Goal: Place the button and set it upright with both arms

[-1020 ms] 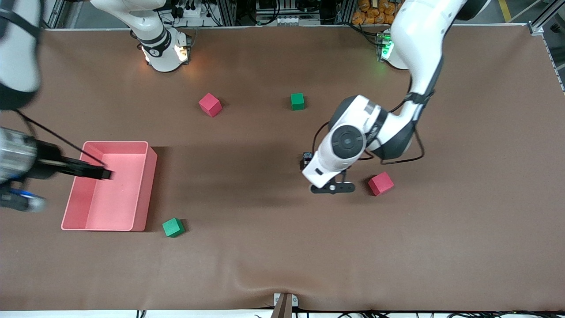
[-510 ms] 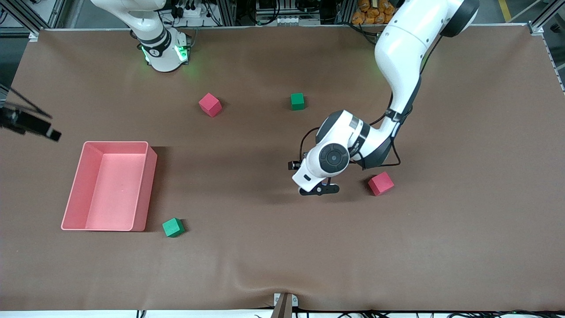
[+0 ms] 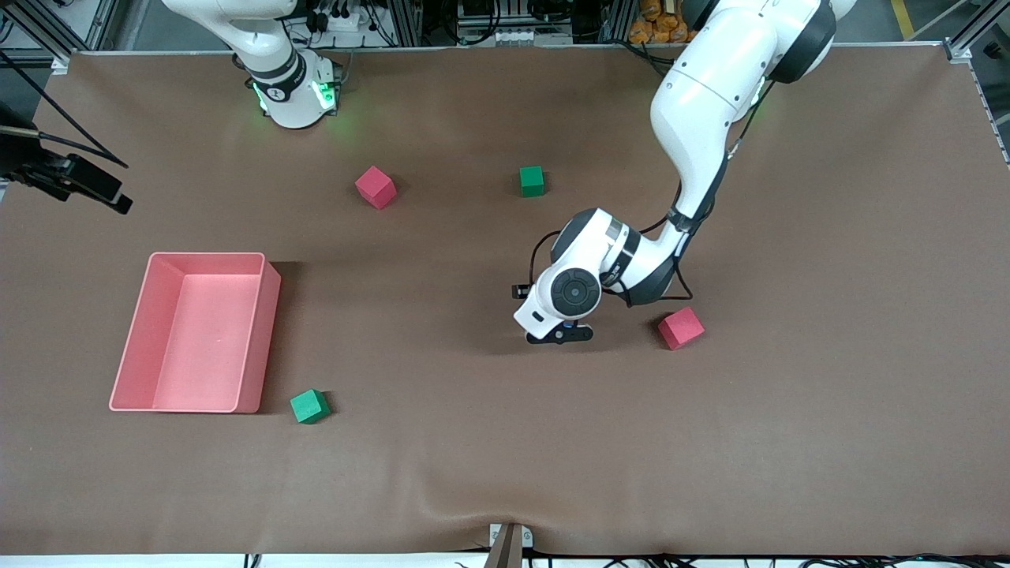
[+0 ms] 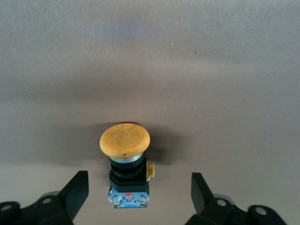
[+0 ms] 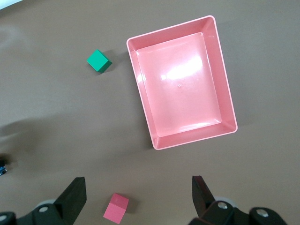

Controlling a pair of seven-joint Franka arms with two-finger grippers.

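The button lies (image 4: 125,140) on its side and is far from my right gripper, so my left gripper should grab its black body (image 4: 129,176), pick it up and turn the button's cap upward.
The button (image 4: 125,161) has a round orange cap, a black body and a blue base. It shows whole only in the left wrist view, on the brown mat, and appears to lie tilted with its cap pointing away from the gripper. My left gripper (image 4: 139,182) is open, with one finger on each side of the button's base and a gap to each. In the front view the left gripper (image 3: 560,335) is low over the middle of the table and the arm hides the button. My right gripper (image 3: 118,201) is open and empty in the right wrist view (image 5: 138,187), high over the right arm's end of the table.
A pink bin (image 3: 272,315), also in the right wrist view (image 5: 140,93), stands empty at the right arm's end. A red cube (image 3: 681,328) lies beside the left gripper. Another red cube (image 3: 375,187) and a green cube (image 3: 532,181) lie nearer the bases. A green cube (image 3: 309,406) sits beside the bin.
The right arm has swung off the pink bin toward the table's edge and stands higher. The left gripper has come down and shifted a little toward the right arm's end.
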